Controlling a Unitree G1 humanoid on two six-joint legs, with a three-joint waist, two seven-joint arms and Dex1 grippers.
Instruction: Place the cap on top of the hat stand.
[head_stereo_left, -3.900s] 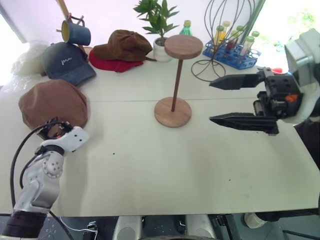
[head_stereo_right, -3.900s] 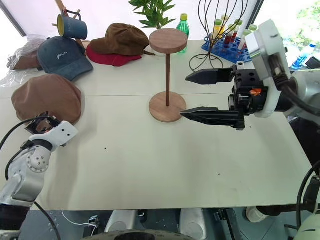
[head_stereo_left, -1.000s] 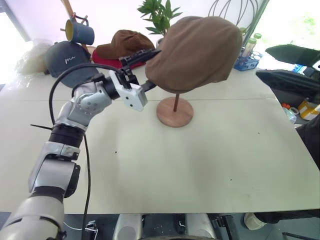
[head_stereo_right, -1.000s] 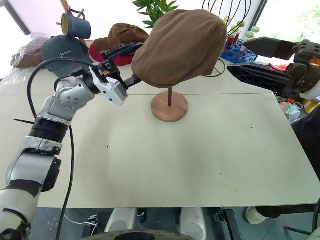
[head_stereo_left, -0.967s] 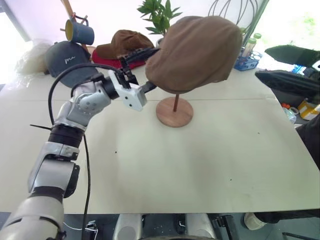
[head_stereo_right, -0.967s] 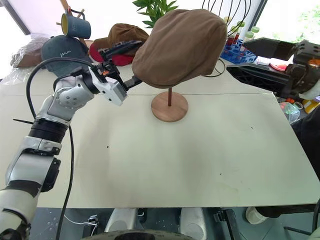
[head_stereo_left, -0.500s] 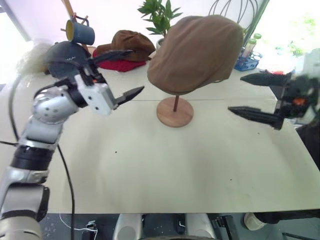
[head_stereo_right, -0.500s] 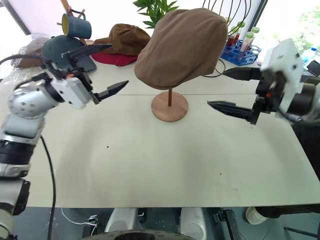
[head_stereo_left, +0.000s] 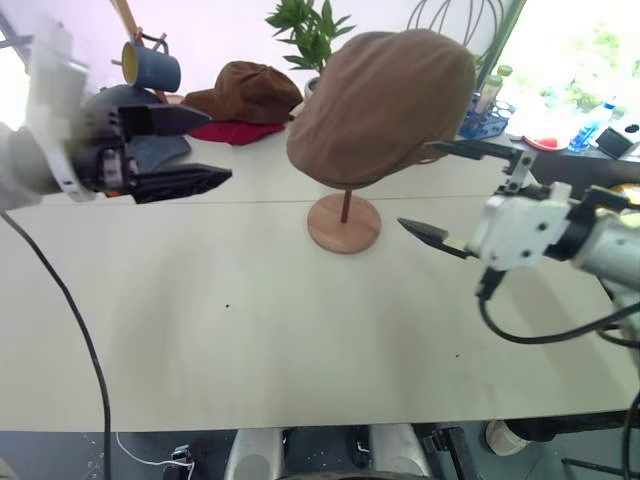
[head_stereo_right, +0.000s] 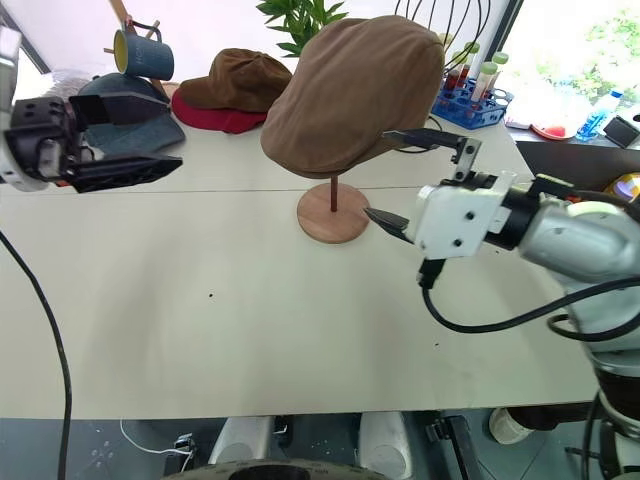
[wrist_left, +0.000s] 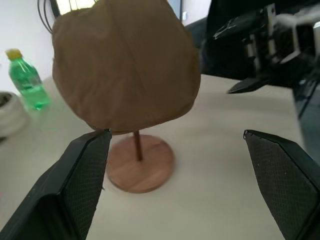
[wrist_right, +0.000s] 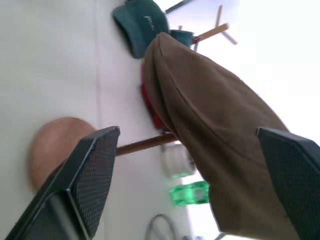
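The cap (head_stereo_left: 383, 108) is tilted on the hat stand and the cap's rim is raised beside the robot's right gripper, so the right gripper should grasp that rim (head_stereo_left: 412, 163) and make the cap level.
The light reddish-brown cap (head_stereo_left: 380, 105) sits tilted on top of the wooden hat stand, hiding its top disc. The pole and round base (head_stereo_left: 344, 223) show below it. My left gripper (head_stereo_left: 212, 150) hangs open to the left of the cap, well apart from it and holding nothing. In its wrist view the cap (wrist_left: 125, 65) and base (wrist_left: 140, 162) lie between its fingers (wrist_left: 82, 185). My right gripper (head_stereo_left: 418, 186) is open just right of the stand, one finger beside the cap's rim and the other near the base. Nothing is in it.
A dark brown baseball cap (head_stereo_left: 245, 92) on a red cap (head_stereo_left: 235, 131) and a navy denim cap (head_stereo_right: 120, 100) lie at the back left, near a blue mug (head_stereo_left: 152, 65). At the back stand a plant (head_stereo_left: 312, 30), a wire-frame stand (head_stereo_left: 450, 25) and a blue tube rack (head_stereo_right: 475, 105).
My left gripper let go of the cap and drew back to the left, rolling as it went. My right gripper swung in from the right toward the stand. The cap is now on the stand.
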